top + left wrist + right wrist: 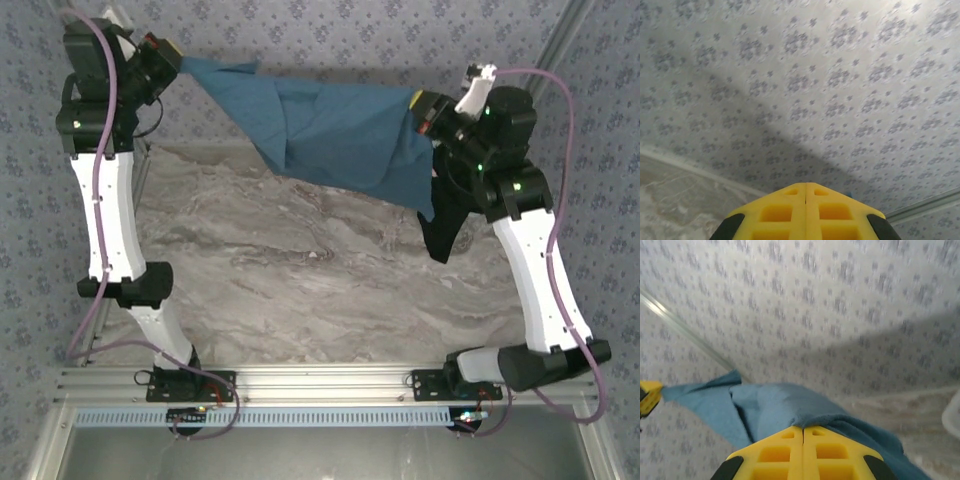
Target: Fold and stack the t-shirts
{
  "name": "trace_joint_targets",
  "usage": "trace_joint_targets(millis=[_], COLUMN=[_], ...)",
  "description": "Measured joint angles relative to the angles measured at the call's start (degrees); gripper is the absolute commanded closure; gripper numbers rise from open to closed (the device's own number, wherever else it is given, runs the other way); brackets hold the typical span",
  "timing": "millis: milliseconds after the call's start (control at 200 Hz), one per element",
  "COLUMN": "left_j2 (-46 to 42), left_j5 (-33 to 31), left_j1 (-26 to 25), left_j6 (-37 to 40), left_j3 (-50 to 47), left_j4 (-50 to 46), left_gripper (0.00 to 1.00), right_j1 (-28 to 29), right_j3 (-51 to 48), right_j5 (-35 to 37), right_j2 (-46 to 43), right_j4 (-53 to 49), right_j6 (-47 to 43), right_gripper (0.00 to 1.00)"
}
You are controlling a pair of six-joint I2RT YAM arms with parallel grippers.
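My grippers should lower the dusty-blue t-shirt onto the marbled table (280,225) and straighten it before folding, because it narrows crookedly to the corner in my left gripper (205,70).
A dusty-blue t-shirt (330,130) hangs stretched in the air over the far side of the table, between both grippers. My left gripper (172,62) is shut on its left corner, high at the back left. In the left wrist view the yellow fingers (806,185) are pressed together, with just a sliver of blue beside them. My right gripper (426,110) is shut on the shirt's right end. In the right wrist view the blue t-shirt (775,405) bunches over the closed tips (803,429). A black t-shirt (443,225) droops under the right arm, partly hidden by it.
The marbled grey table (300,280) lies below the hanging cloth. Patterned wallpaper (330,30) backs the scene. An aluminium rail (320,380) runs along the near edge by the arm bases. A white object (953,416) sits at the right edge of the right wrist view.
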Motion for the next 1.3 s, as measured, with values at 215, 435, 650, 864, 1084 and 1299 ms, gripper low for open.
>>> trace_joint_targets(millis=[215, 435, 650, 864, 1084, 1299], left_j2=[-14.80, 1.51, 9.18, -8.11, -20.33, -12.20], left_j5=[-5.51, -3.37, -3.52, -7.52, -0.98, 0.37], left_j1=[1.70, 8.55, 6.91, -10.32, -30.23, -39.82], left_j6=[3.08, 4.31, 7.91, 5.92, -1.29, -1.55], left_j3=[-40.65, -45.40, -45.35, -59.45, -77.33, -82.88], left_j4=[4.79, 8.87, 8.79, 9.38, 10.10, 14.14], left_gripper=[1.00, 0.97, 0.54, 0.56, 0.53, 0.34], right_j1=[8.68, 14.40, 17.73, 13.03, 8.48, 6.45], right_j3=[-21.64, -28.61, -26.53, -19.50, -11.15, -4.55], right_j5=[0.74, -1.42, -3.63, -3.58, -3.85, -4.87], right_j2=[-6.08, 12.35, 23.28, 25.05, 32.35, 40.48], right_j4=[-1.36, -2.08, -5.97, -6.14, -6.56, -8.20], right_j6=[0.44, 5.01, 8.70, 11.08, 12.81, 12.87], right_gripper=[1.00, 1.00, 1.00, 1.00, 1.00, 1.00])
